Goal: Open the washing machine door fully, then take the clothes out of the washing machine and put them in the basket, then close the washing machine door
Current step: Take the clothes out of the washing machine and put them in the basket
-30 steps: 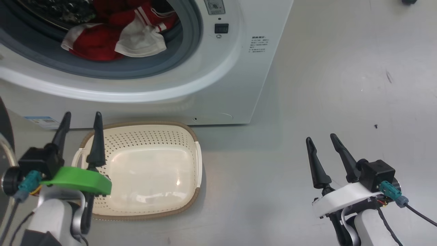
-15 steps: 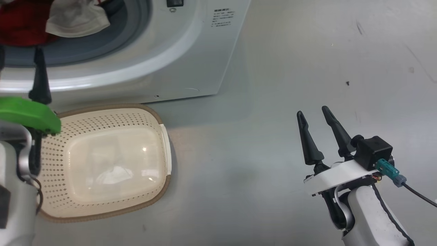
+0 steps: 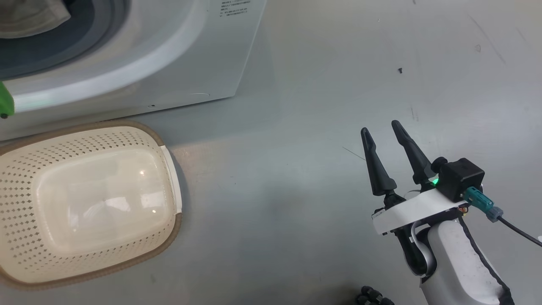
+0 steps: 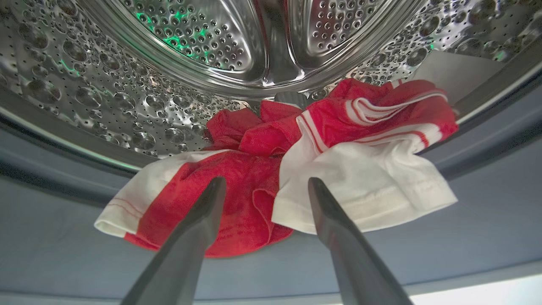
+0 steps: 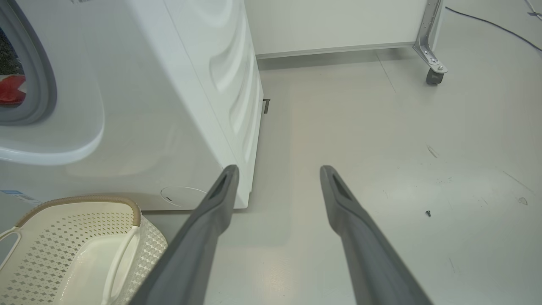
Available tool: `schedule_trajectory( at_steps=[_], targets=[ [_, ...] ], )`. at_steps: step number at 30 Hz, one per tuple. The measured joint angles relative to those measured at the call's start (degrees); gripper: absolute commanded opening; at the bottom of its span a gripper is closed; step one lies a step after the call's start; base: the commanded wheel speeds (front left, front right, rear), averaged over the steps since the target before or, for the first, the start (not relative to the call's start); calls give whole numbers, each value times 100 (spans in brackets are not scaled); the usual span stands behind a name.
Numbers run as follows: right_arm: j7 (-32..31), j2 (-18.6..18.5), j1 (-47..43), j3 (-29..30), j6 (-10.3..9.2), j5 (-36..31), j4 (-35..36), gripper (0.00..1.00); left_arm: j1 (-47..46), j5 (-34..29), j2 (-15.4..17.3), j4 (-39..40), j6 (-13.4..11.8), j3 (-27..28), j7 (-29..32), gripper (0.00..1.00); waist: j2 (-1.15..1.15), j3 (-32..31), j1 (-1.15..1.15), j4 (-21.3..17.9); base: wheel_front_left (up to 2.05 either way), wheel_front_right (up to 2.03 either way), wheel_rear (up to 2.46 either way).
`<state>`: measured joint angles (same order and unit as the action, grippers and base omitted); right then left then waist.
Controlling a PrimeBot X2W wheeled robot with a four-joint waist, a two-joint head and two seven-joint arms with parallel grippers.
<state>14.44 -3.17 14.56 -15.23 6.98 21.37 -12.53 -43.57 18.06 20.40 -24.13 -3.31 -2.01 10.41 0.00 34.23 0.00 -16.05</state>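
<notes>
The whitish piece ends in its own loose hem (image 4: 294,222) next to the red fabric (image 4: 244,198). The red fabric will come out by itself when I pull.
In the left wrist view, the clothes (image 4: 322,140) lie heaped at the drum mouth: red fabric with white striped trim and a whitish piece hanging over the grey seal (image 4: 63,237). My left gripper (image 4: 266,181) is open, its fingertips just short of the heap with nothing between them. The washing machine (image 3: 169,51) fills the head view's upper left, and the cream basket (image 3: 169,228) sits on the floor before it with nothing inside. My right gripper (image 3: 380,126) hangs open over bare floor, well right of the basket. The washing machine door is out of view.
The right wrist view has the washing machine's side (image 5: 169,106), the basket's rim (image 5: 84,199), a white wall panel and a castor wheel (image 5: 432,76) at the far right. A small screw (image 5: 428,213) lies on the grey floor.
The head camera has swung right, shifting the machine and basket leftwards in the picture. My left gripper rose from over the basket towards the drum mouth. The right gripper stayed open.
</notes>
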Motion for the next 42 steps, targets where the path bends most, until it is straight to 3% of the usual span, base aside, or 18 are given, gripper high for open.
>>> schedule_trajectory(
  at_steps=[12,42],
  targets=[
    [0,37,53,-58,1,38,-44,100,-618,-189,345,-713,-120,97,442,100,0,180,0,-257,0,0,0],
    [0,58,141,-177,1,79,-46,100,-1447,-489,478,-1874,-220,-30,823,100,0,357,0,-441,0,0,0]
  ],
)
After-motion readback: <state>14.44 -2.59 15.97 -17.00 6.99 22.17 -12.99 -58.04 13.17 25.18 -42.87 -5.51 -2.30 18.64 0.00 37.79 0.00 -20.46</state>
